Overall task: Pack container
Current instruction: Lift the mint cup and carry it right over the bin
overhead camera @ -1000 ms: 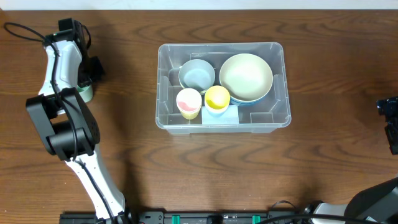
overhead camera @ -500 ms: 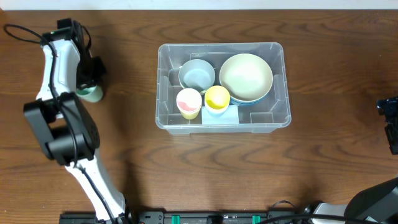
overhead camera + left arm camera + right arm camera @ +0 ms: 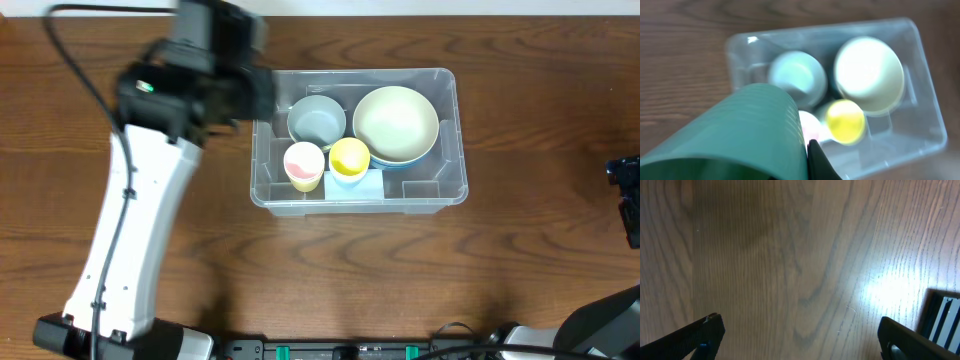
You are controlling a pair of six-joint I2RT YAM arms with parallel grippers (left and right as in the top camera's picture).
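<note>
The green cup's base (image 3: 771, 99) faces down and the pink cup's opening (image 3: 304, 160) is open. My left gripper should keep bringing the green cup there until it sits inside.
The container (image 3: 420, 190), a large clear bin, stands at the table's middle and holds a grey bowl (image 3: 317, 120), a cream bowl (image 3: 395, 122), a pink cup (image 3: 303, 165) and a yellow cup (image 3: 349, 157). My left arm (image 3: 200, 80) hangs high over its left edge and hides its own fingers there. In the left wrist view my left gripper (image 3: 750, 167) is shut on a green cup (image 3: 740, 130), one black finger (image 3: 819, 162) pressed against its side, above the container (image 3: 925, 100). My right gripper (image 3: 805, 340) is open over bare wood at the table's right edge (image 3: 625, 200).
A pale blue label (image 3: 367, 184) lies on the bin's floor by the yellow cup. The cream bowl sits nested in a blue one. A black ridged part (image 3: 942, 312) shows at the right of the right wrist view.
My left arm has swung from the table's far left up and right to the container's left edge, carrying the green cup off the table. The right arm has not moved.
</note>
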